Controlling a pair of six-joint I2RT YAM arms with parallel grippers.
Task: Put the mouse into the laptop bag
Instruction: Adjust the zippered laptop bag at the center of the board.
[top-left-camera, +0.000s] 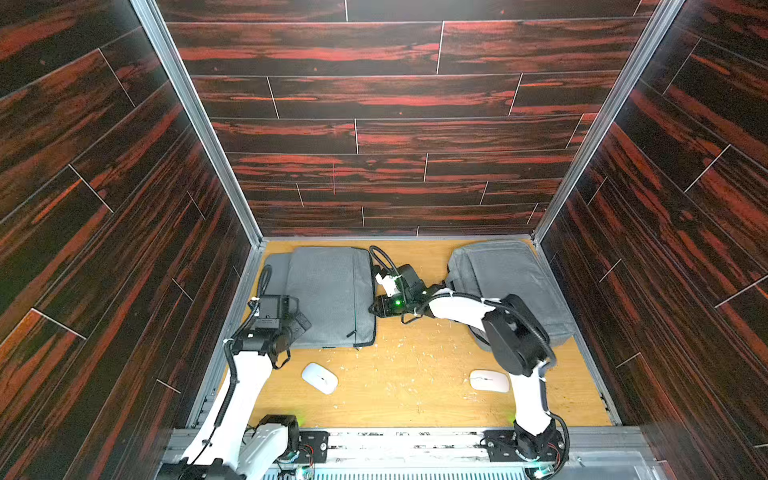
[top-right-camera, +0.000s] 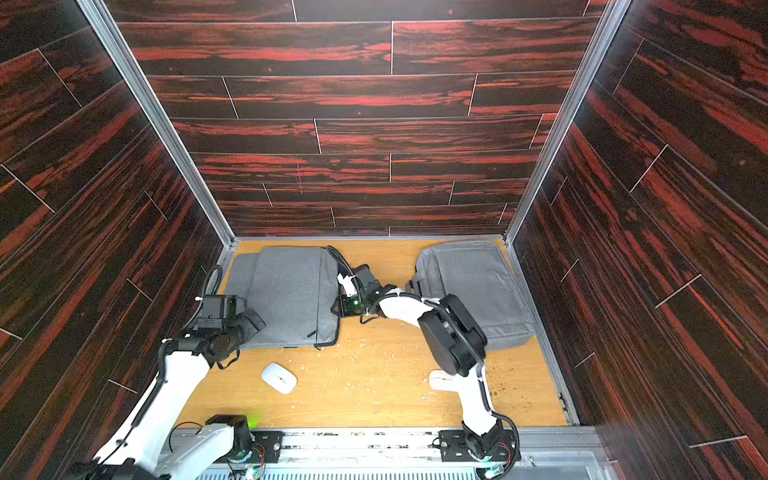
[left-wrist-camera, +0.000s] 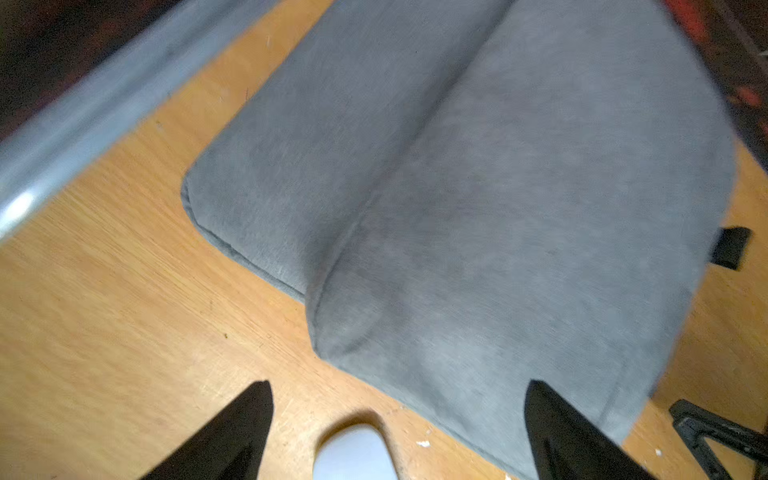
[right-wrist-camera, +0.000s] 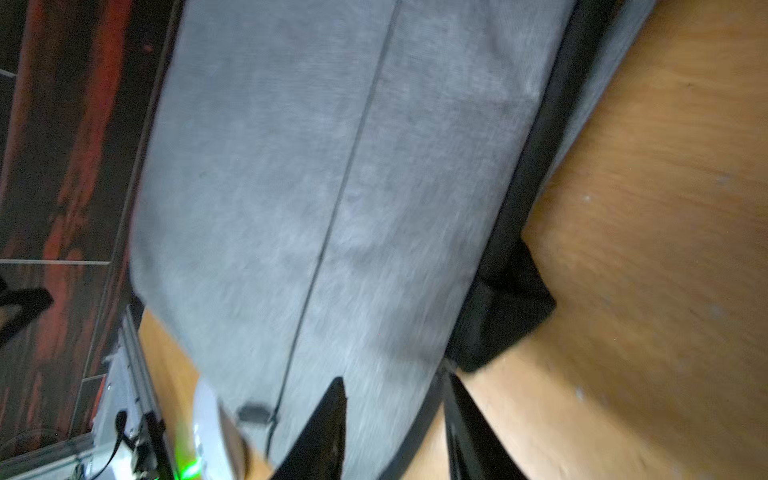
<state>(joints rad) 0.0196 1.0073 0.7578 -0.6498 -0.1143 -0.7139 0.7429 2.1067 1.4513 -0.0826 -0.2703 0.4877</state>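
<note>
The right gripper is at the bag's rim (top-left-camera: 372, 329) and the bag's near corner (left-wrist-camera: 340, 332) is before the left gripper's open fingers, so the left gripper should keep moving in until they close there.
A grey laptop bag (top-left-camera: 328, 291) (top-right-camera: 286, 291) lies flat at the back left of the wooden table. A white mouse (top-left-camera: 319, 377) (top-right-camera: 278, 377) rests on the table just in front of it. My left gripper (top-left-camera: 301, 322) (left-wrist-camera: 399, 386) hovers over the bag's near left corner, jaws wide open and empty. In the left wrist view the mouse (left-wrist-camera: 353, 453) shows low between the fingers, and the bag (left-wrist-camera: 498, 208) fills much of the rest, with bare table and metal frame at the left. My right gripper (top-left-camera: 374, 309) (right-wrist-camera: 395, 380) sits at the bag's right edge, its fingers parted over the bag's dark-trimmed rim (right-wrist-camera: 419, 399).
A second grey bag (top-left-camera: 511, 278) lies at the back right, partly behind the right arm. A second white mouse (top-left-camera: 489, 380) sits near the right arm's base. Dark wood-patterned walls and a metal frame (top-left-camera: 232, 316) enclose the table. Pale crumbs litter the middle.
</note>
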